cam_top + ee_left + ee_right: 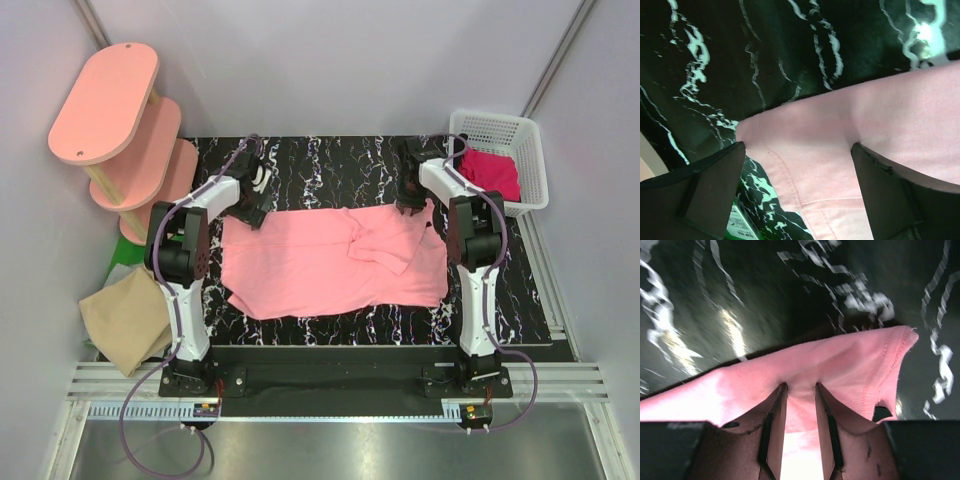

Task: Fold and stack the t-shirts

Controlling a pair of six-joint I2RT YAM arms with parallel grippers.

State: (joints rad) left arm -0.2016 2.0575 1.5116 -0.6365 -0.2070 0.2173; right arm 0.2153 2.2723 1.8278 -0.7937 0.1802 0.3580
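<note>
The salmon-pink t-shirt's near edge (pixel 335 311) is wavy below its straighter far edge, so the robot's left gripper should come back, pinch the t-shirt's near corner (pixel 237 302) and pull it straight before folding.
A salmon-pink t-shirt (pixel 330 265) lies spread flat across the black marble table (pixel 330 165), with a sleeve folded over near its right middle. My left gripper (pixel 250 212) hovers at the shirt's far left corner. In the left wrist view it (pixel 797 147) is wide open, straddling the hemmed corner (pixel 865 120). My right gripper (pixel 412 208) is at the far right corner; its narrow jaws (pixel 801 386) pinch a bunched fold of the pink cloth (pixel 850 357). A tan-beige t-shirt (pixel 125 315) lies off the table's left edge. A magenta-red t-shirt (pixel 490 172) sits in the basket.
A white lattice basket (pixel 520 130) stands at the far right corner. A pink oval tiered shelf (pixel 105 100) stands at the far left. Grey walls close in on both sides, and the arm bases sit on a rail at the near edge.
</note>
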